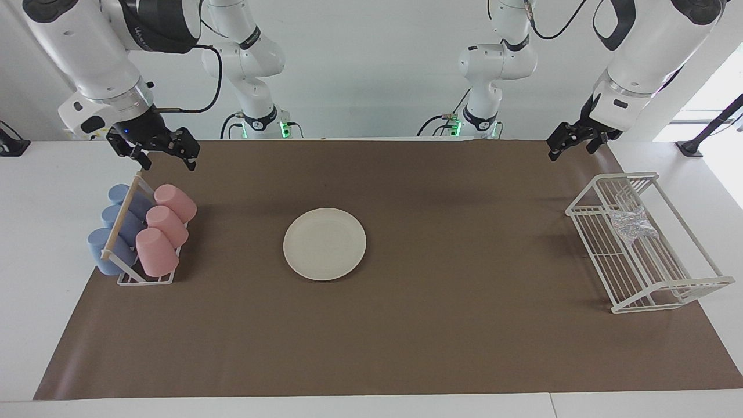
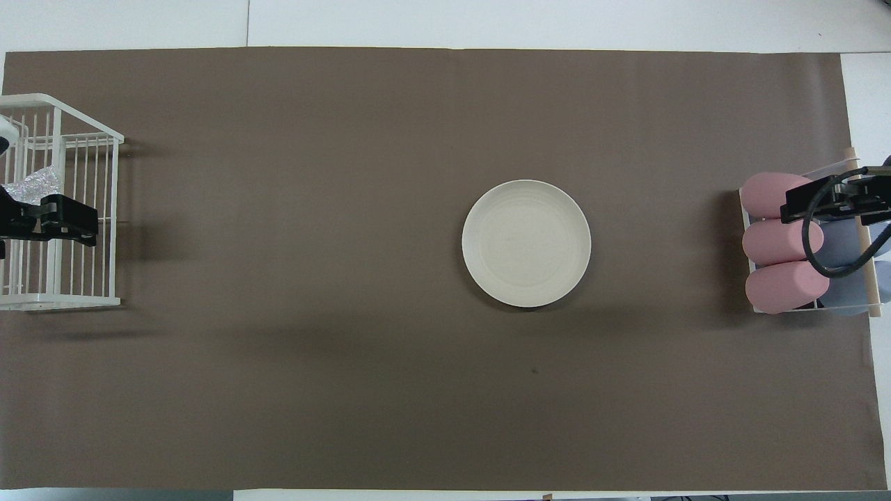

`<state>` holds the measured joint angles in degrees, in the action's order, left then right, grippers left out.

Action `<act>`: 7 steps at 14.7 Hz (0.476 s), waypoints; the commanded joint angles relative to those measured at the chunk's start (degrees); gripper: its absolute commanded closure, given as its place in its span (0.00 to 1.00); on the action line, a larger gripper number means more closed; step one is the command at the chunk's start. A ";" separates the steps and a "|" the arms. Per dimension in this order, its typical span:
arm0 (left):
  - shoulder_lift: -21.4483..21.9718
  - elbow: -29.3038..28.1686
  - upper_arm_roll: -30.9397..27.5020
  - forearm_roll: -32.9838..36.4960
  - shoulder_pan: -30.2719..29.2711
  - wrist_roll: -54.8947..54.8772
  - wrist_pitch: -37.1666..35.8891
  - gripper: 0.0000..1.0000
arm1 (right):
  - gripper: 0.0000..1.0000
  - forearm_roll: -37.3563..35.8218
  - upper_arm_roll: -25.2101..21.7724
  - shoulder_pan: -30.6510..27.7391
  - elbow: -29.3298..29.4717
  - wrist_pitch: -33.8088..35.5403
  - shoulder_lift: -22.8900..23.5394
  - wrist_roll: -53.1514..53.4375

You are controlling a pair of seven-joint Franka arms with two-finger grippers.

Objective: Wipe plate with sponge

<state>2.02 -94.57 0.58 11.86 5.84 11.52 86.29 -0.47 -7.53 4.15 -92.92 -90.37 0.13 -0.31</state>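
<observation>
The plate [image 2: 526, 243] lies flat on the brown mat [image 2: 527, 306], so the plate will stay almost in place when I wipe it with the sponge.
The cream-white plate [image 1: 324, 244] lies flat on the brown mat near the table's middle; it also shows in the overhead view [image 2: 526, 243]. The silvery speckled sponge [image 1: 633, 223] lies inside the white wire rack [image 1: 667, 284] at the left arm's end of the table, and shows in the overhead view [image 2: 31, 184]. My left gripper [image 1: 572, 150] is open and empty, raised above the rack's end nearer the robots [image 2: 62, 219]. My right gripper [image 1: 166, 159] is open and empty, raised over the cup holder [image 2: 828, 198]. Both are well apart from the plate.
A small cup holder with a wooden bar [image 1: 122, 217] stands at the right arm's end, with three pink cups [image 1: 162, 229] and three blue cups [image 1: 131, 224] lying in it. The brown mat [image 1: 406, 337] covers most of the white table.
</observation>
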 commanded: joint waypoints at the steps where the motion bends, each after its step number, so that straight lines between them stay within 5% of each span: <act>1: -2.62 -1.05 -0.05 9.03 1.81 1.40 1.69 0.00 | 0.00 0.99 0.41 -0.10 -1.03 -0.60 -1.01 3.02; 7: -14.13 -2.20 -0.14 25.91 3.57 4.83 8.72 0.00 | 0.00 1.17 0.76 0.07 -1.30 -0.16 -1.18 12.42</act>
<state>-8.80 -97.03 0.98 33.23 8.52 14.84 93.03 -0.39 -7.23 4.22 -92.92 -90.34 0.11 8.25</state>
